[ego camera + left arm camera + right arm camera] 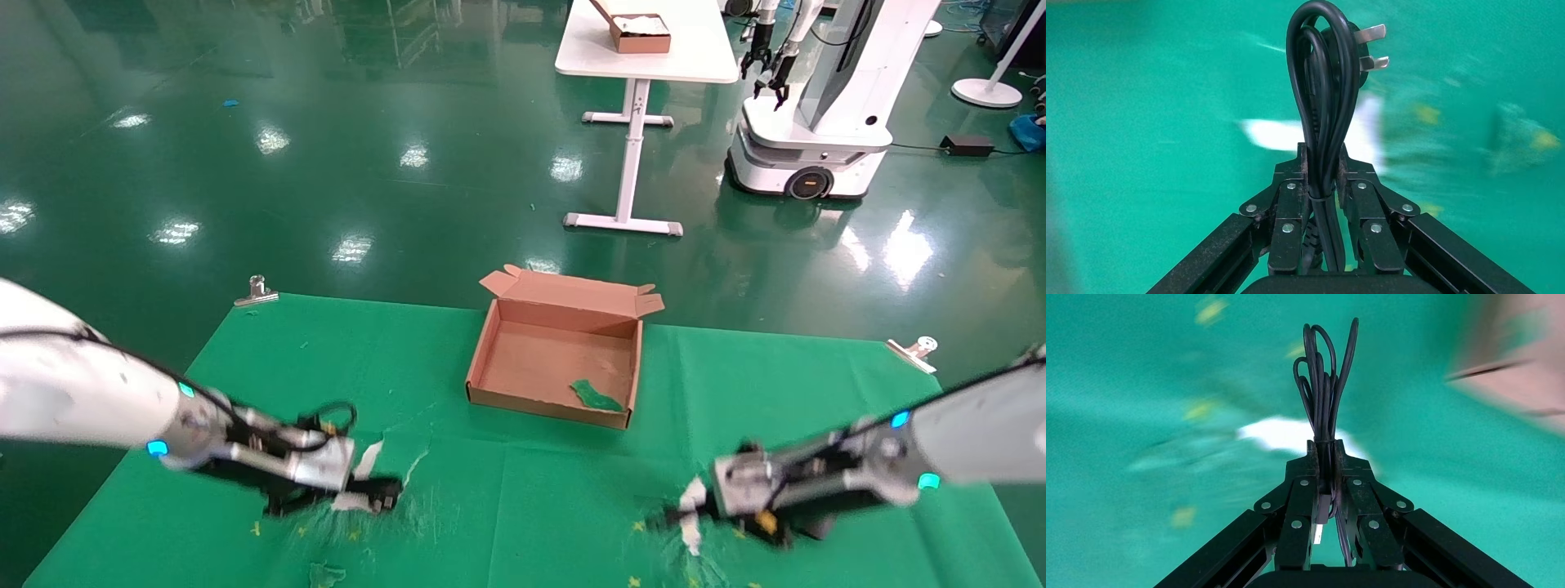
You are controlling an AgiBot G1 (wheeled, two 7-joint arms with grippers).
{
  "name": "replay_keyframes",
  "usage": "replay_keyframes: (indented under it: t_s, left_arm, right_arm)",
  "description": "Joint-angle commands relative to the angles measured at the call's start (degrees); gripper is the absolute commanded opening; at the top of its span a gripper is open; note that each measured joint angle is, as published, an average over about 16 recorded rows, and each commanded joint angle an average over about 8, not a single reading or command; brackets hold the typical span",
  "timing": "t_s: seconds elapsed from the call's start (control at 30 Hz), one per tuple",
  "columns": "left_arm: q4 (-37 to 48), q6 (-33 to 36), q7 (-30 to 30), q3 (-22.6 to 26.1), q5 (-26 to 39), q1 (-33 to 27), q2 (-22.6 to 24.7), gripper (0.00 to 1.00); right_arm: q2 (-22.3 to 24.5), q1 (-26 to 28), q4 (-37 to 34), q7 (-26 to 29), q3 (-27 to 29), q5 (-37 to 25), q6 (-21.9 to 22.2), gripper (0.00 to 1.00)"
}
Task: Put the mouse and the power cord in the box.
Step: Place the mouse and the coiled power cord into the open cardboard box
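The box is too narrow for both grippers at once. My left gripper should hold the power cord out of the way while my right gripper lowers the mouse in first.
The box lies open at the middle far side of the green cloth, lid flaps back, a green scrap on its floor. My left gripper hovers low over the near left of the cloth. In the left wrist view that gripper is shut on the power cord, a thick black bundle with a pronged plug. My right gripper is at the near right. In the right wrist view it is shut on the mouse's thin looped cable, USB plug hanging between the fingers. The mouse's body is hidden.
Metal clips pin the cloth's far corners. White patches mark the cloth near each gripper. Beyond, on the green floor, stand a white table carrying a small reddish-brown box and another white robot.
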Motion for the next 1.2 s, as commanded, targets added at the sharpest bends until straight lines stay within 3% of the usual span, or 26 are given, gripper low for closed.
replay_keyframes:
  t_s: [0.03,0.27,0.43,0.53,0.77,0.87,1.0,1.2]
  left_arm:
    - [-0.29,0.68,0.3,-0.51,-0.73,-0.91,-0.46,0.0]
    - [1.47,1.96,-5.35,-4.74,-6.71,-7.35,-1.22,0.0]
    - [2.13,-3.64,-9.72,-6.44,-9.03,-10.91,1.79,0.0]
    - [2.34,-8.27,-11.43,-6.93,-9.66,-12.29,3.74,0.0]
    - [3.39,-19.21,-13.87,-7.25,-9.99,-13.15,6.04,0.0]
    - [3.98,-22.7,-14.74,-7.18,-9.87,-12.77,6.11,0.0]
    - [4.87,-23.6,-15.67,-6.98,-9.58,-12.18,5.43,0.0]
    - [6.26,-17.82,-16.9,-6.38,-8.6,-11.3,4.12,0.0]
  right_arm:
    - [0.75,1.04,0.48,-0.45,0.5,0.71,-0.6,0.0]
    - [3.09,10.42,4.44,-1.32,1.43,1.73,-2.73,0.0]
    - [0.24,14.96,5.87,-1.57,1.63,1.85,-1.83,0.0]
    - [-2.91,16.03,5.74,-2.72,1.72,1.87,1.14,0.0]
    - [-11.24,11.79,4.01,-5.48,2.36,2.51,16.72,0.0]
    - [-12.82,8.35,5.08,-6.54,2.67,3.65,20.77,0.0]
    - [-13.17,4.54,7.68,-7.28,2.54,5.47,22.04,0.0]
    - [-13.1,1.72,9.84,-5.43,2.11,8.99,20.44,0.0]
